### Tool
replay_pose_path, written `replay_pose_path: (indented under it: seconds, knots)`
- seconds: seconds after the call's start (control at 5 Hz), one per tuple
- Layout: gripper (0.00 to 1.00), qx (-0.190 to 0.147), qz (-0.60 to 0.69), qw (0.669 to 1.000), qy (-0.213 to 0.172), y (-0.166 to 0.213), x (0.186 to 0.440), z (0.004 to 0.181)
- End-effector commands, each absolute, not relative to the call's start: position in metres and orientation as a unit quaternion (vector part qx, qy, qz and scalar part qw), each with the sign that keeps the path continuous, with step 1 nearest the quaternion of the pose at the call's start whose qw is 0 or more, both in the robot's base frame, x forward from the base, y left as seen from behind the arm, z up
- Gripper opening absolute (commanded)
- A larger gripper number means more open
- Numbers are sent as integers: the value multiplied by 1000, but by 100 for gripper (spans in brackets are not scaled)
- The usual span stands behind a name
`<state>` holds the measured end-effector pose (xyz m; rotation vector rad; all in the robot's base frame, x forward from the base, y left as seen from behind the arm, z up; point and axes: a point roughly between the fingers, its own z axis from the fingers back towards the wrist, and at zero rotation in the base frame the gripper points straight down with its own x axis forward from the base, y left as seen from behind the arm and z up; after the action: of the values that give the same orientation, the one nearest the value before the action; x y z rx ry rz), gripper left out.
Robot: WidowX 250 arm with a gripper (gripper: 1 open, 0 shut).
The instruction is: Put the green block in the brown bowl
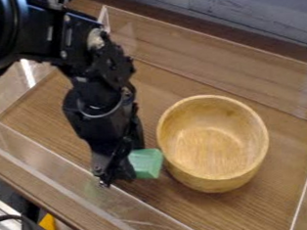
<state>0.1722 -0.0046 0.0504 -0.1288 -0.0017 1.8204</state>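
Note:
The green block's end (148, 164) juts low against the brown bowl's side, so I should lay the block flat, then regrip nearer its middle.
The green block (146, 164) hangs a little above the wooden table, just left of the brown bowl (214, 141). My gripper (120, 166) points straight down and is shut on the block, whose right end sticks out toward the bowl's rim. The black fingers hide the block's left part. The round, light wooden bowl sits upright on the table with nothing in its hollow.
Clear plastic walls (179, 47) fence the table (65, 117) at the back, left and front. The black arm (60, 44) reaches in from the upper left. A wooden strip runs along the front edge.

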Motion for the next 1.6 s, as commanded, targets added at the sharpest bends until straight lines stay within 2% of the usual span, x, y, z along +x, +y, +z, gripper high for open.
replay_pose_path:
  seconds: [0.0,0.2,0.4,0.6,1.0,1.2,1.4]
  knots:
    - [0,-65,793,605,-6,0,179,62]
    - [0,-66,795,603,-4,6,181,67]
    - [0,-66,798,599,-4,15,182,59]
    - [100,-66,802,594,-4,24,179,51]
    - [100,-65,798,599,-4,23,177,34]
    - [100,-64,809,584,-4,25,181,32]
    - [0,-63,820,569,-4,27,186,31]
